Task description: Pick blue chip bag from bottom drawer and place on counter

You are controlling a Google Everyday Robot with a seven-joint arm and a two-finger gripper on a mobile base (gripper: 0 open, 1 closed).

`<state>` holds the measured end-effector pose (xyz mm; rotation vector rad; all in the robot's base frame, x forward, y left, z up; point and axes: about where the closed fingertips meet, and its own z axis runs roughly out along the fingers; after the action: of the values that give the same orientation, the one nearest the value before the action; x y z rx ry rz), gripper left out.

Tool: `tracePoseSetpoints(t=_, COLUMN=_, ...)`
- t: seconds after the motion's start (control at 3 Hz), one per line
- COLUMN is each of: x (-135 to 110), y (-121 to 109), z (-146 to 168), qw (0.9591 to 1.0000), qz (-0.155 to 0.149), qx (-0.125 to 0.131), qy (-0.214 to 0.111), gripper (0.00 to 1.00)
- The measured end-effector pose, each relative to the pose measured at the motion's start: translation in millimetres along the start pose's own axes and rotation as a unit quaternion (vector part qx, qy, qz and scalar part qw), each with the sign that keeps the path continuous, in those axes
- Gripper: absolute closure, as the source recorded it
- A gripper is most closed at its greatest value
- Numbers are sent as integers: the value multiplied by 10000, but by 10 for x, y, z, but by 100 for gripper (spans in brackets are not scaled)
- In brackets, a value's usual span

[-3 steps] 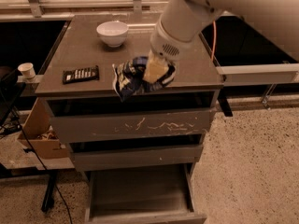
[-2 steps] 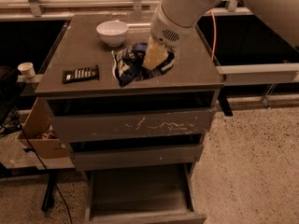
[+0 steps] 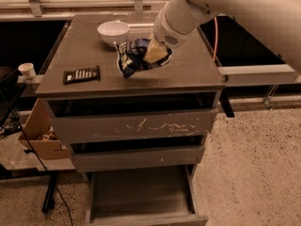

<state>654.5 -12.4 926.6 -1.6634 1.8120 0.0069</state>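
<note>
The blue chip bag [image 3: 133, 57] is over open counter, clear of the black packet, so my gripper should keep going down until the bag rests on the counter top [image 3: 134, 79] and then let go.
The blue chip bag [image 3: 131, 58], crumpled dark blue with white lettering, is over the middle of the counter [image 3: 188, 69], just in front of a white bowl. My gripper [image 3: 153, 55] comes in from the upper right and is shut on the bag's right side. I cannot tell whether the bag touches the counter top. The bottom drawer [image 3: 141, 192] is pulled open below, its grey floor bare.
A white bowl [image 3: 113, 32] stands at the counter's back. A flat black packet with white stripes [image 3: 82, 74] lies at the front left. A cardboard box [image 3: 40, 135] and a paper cup [image 3: 27, 70] are left of the cabinet. Speckled floor lies to the right.
My gripper has carried the bag a little farther back over the counter, closer to the bowl.
</note>
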Motion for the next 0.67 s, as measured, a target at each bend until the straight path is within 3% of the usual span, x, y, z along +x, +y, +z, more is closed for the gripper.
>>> tracePoseSetpoints(t=0.67, x=221, y=-215, z=620, qw=9991, qz=-91, qx=225, qy=-351, gripper=100)
